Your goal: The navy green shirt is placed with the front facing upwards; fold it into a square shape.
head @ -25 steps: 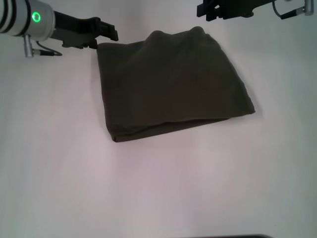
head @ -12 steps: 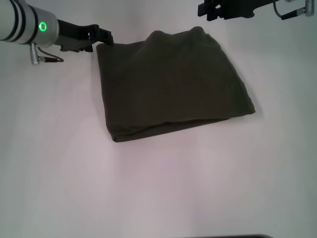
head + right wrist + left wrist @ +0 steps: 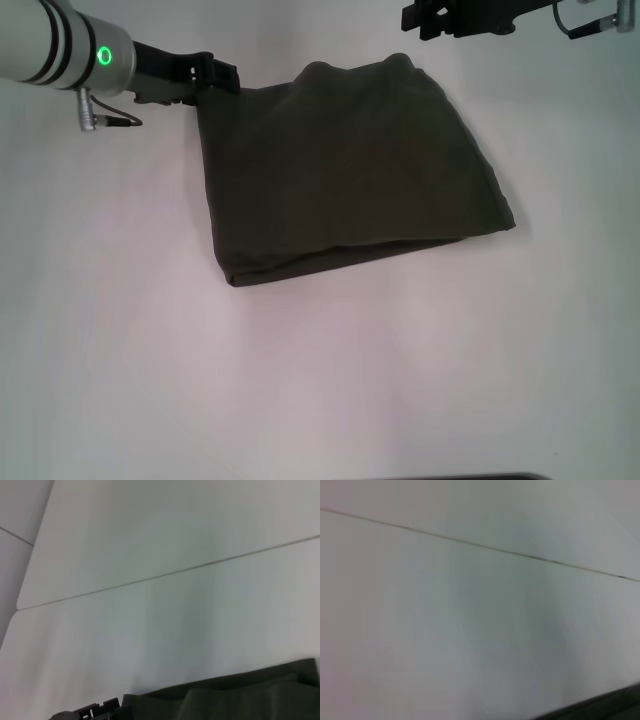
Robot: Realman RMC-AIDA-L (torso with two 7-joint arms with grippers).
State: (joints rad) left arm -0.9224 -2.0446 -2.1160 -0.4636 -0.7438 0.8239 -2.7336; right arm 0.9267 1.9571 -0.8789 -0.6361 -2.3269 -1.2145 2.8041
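I see the shirt's far edge (image 3: 316, 70) humps into a ripple, so my left gripper should pull the shirt's far corner (image 3: 207, 106) beside it away from the ripple to straighten that edge.
The dark olive green shirt (image 3: 345, 165) lies folded into a rough square on the white table (image 3: 320, 380); its lettering and label are hidden. My left gripper (image 3: 218, 76) is low at the shirt's far left corner, touching or just beside it. My right gripper (image 3: 430, 18) hovers beyond the shirt's far edge, partly cut off by the picture's top. In the right wrist view the shirt's far edge (image 3: 240, 695) shows, with the left gripper (image 3: 85, 713) farther off beside it. The left wrist view shows the table and a strip of the shirt.
A thin seam (image 3: 165, 575) crosses the white table beyond the shirt. The table's far corner (image 3: 20, 602) shows in the right wrist view. A dark strip (image 3: 500, 477) marks the table's near edge.
My left arm has shifted to the right, its tip staying at the shirt's far left corner. The shirt and the right arm have not moved.
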